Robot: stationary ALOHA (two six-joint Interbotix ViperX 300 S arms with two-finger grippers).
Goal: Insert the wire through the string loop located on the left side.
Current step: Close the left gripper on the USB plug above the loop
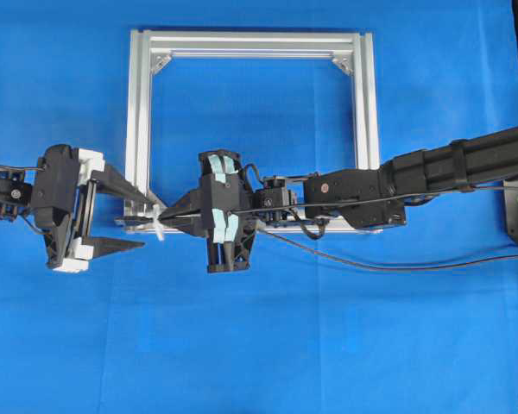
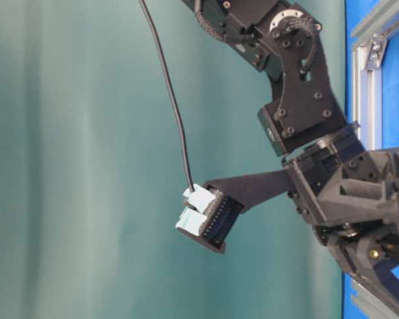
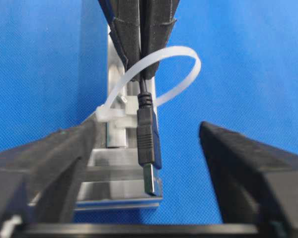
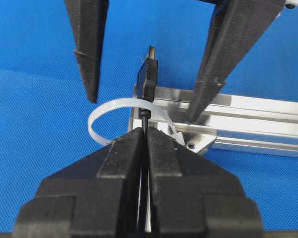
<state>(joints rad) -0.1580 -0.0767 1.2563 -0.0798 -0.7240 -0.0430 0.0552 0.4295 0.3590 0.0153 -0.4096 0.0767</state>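
I have my right gripper closed on the wire (image 4: 144, 136) behind the string loop, so my left gripper should take hold of the plug (image 4: 148, 80) and my right gripper should open before the pull.
The wire (image 1: 371, 263) is a thin black cable, and my right gripper (image 4: 145, 131) is shut on it just behind its plug (image 4: 148, 79). The white string loop (image 4: 102, 114) is tied to the near-left corner of the aluminium frame (image 1: 142, 129). The cable runs through the string loop (image 3: 181, 54), and the plug (image 3: 149, 139) sticks out on the left side of it, metal tip first. My left gripper (image 3: 148, 129) stands open with the plug between its two fingers, touching neither. In the overhead view the left gripper (image 1: 151, 226) faces the right gripper (image 1: 162, 220) at that corner.
The silver frame's bottom rail (image 4: 248, 124) runs off to the right behind the loop. The rest of the wire trails over the blue cloth (image 1: 259, 345) toward the right edge. The right arm (image 1: 449, 168) reaches across the frame's lower right corner.
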